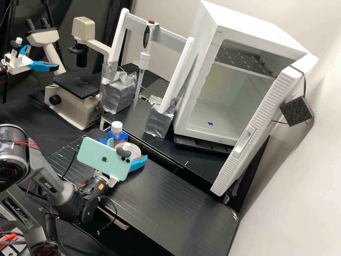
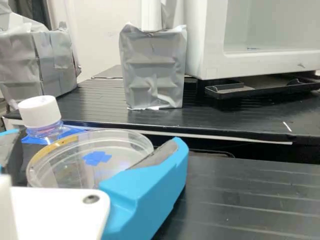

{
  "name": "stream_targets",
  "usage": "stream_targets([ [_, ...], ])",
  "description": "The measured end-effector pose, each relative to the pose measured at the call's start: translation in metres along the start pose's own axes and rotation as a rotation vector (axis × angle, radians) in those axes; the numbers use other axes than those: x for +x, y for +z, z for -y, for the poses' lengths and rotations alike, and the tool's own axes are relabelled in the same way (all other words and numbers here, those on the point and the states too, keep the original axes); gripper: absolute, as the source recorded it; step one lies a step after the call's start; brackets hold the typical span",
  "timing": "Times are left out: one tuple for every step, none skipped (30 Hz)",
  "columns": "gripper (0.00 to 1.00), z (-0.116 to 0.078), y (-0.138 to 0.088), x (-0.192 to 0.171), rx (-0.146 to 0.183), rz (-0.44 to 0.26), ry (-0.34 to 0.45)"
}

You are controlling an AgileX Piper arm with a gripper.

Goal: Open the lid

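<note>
An inner rim can be seen inside the dish's outer edge, so the lid will come away and the dish's base will stay behind when the robot lifts.
In the high view my gripper is low over the near bench, its blue fingers spread, partly behind the green phone on the wrist. A round clear dish lies between them. In the wrist view my gripper stands open around the dish, one finger at either side. The right finger's grey pad is close to the dish's rim; whether it touches, I cannot tell. Blue tape shows through the clear plastic. Lid and base cannot be told apart.
A white-capped bottle stands just behind the dish. Farther back are a foil-wrapped block, an upright pipette, a microscope and a white open-doored cabinet. A gap divides the two bench levels.
</note>
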Motion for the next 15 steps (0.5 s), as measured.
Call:
stream_targets([
  [0.00, -0.0003, 0.0000, 0.0000, 0.001, 0.001, 0.003],
  [0.00, -0.0005, 0.0001, 0.0000, 0.002, 0.002, 0.005],
  [0.00, -0.0005, 0.0001, 0.0000, 0.002, 0.002, 0.005],
  [0.00, -0.0003, 0.0001, 0.0002, 0.002, 0.001, 0.005],
  [0.00, -0.0003, 0.0002, 0.0004, 0.000, 0.002, 0.006],
  [0.00, -0.0001, 0.0007, 0.0008, 0.002, 0.004, 0.006],
  [0.00, 0.0000, 0.0011, 0.0010, 0.005, 0.006, 0.007],
  [0.00, 0.0000, 0.0012, 0.0011, 0.007, 0.005, 0.007],
  [0.00, 0.0000, 0.0015, 0.0013, 0.010, 0.004, 0.008],
  [0.00, -0.0001, 0.0018, 0.0014, 0.011, 0.005, 0.009],
  [0.00, -0.0004, 0.0017, 0.0015, 0.006, 0.003, 0.012],
  [0.00, -0.0003, 0.0018, 0.0015, 0.000, 0.003, 0.012],
  [0.00, -0.0003, 0.0018, 0.0015, 0.000, 0.003, 0.012],
  [0.00, -0.0003, 0.0018, 0.0015, 0.000, 0.003, 0.012],
  [0.00, -0.0003, 0.0018, 0.0015, 0.000, 0.003, 0.012],
])
